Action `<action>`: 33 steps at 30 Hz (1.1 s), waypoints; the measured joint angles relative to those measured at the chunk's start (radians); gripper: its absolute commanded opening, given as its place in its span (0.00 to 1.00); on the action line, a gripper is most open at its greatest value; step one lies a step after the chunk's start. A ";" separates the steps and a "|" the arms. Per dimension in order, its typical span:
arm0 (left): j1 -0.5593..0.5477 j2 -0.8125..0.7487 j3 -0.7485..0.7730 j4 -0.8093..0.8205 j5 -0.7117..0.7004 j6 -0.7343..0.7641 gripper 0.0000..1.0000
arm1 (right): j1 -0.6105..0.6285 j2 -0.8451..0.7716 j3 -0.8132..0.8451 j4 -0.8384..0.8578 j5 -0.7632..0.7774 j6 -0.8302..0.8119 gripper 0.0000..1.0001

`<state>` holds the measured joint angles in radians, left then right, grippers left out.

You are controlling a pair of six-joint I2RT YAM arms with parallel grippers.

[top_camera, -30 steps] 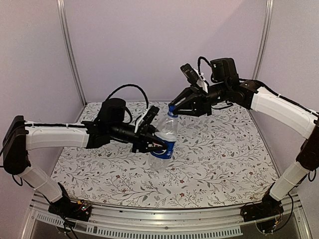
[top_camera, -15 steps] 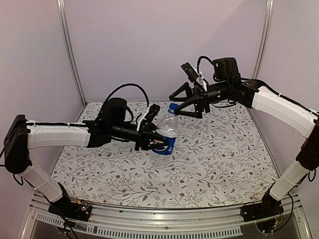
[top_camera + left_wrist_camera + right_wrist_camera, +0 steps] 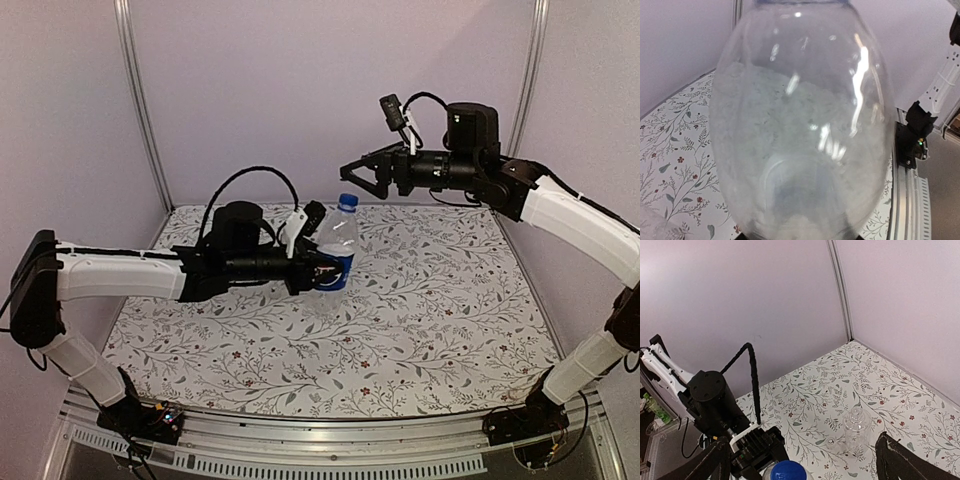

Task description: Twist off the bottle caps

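I should keep lowering my right gripper's open fingers toward the blue cap, which faces them clear above my left gripper, until they straddle the cap [image 3: 348,200], then close.
My left gripper [image 3: 322,272] is shut on the blue label band of the Pepsi bottle [image 3: 337,252] and holds it upright above the table. Its clear body [image 3: 800,125] fills the left wrist view and hides the fingers. The bright blue cap [image 3: 347,202] sits on the bottle's neck. My right gripper [image 3: 362,181] is open, just above and to the right of the blue cap [image 3: 787,471], and does not touch it. In the right wrist view the plain bottle [image 3: 856,431] stands on the table with its neck bare. A small clear cap [image 3: 831,442] lies beside it.
The flowered tablecloth [image 3: 440,300] covers the table, with lilac walls behind and at both sides. A metal rail [image 3: 330,440] runs along the near edge. The left arm's black cable [image 3: 752,380] loops up above its wrist.
My right gripper has opened off the blue cap and drawn back, up and to the right. The left gripper has lifted the Pepsi bottle a little and set it more upright.
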<state>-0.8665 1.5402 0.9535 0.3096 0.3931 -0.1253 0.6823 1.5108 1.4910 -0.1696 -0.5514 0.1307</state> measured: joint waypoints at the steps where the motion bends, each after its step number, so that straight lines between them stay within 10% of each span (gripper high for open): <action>1: -0.009 0.004 0.002 0.000 -0.030 0.000 0.30 | 0.008 -0.002 0.003 0.003 0.037 0.018 0.99; 13: -0.043 0.016 0.029 -0.001 -0.252 -0.008 0.32 | 0.061 0.062 0.034 -0.004 0.261 0.165 0.95; 33: -0.043 0.032 0.039 -0.018 -0.328 -0.017 0.32 | 0.082 0.119 0.043 -0.048 0.226 0.186 0.60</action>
<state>-0.9096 1.5726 0.9928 0.2920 0.0654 -0.1425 0.7647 1.6295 1.5345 -0.2173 -0.3256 0.3164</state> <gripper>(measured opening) 0.321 0.629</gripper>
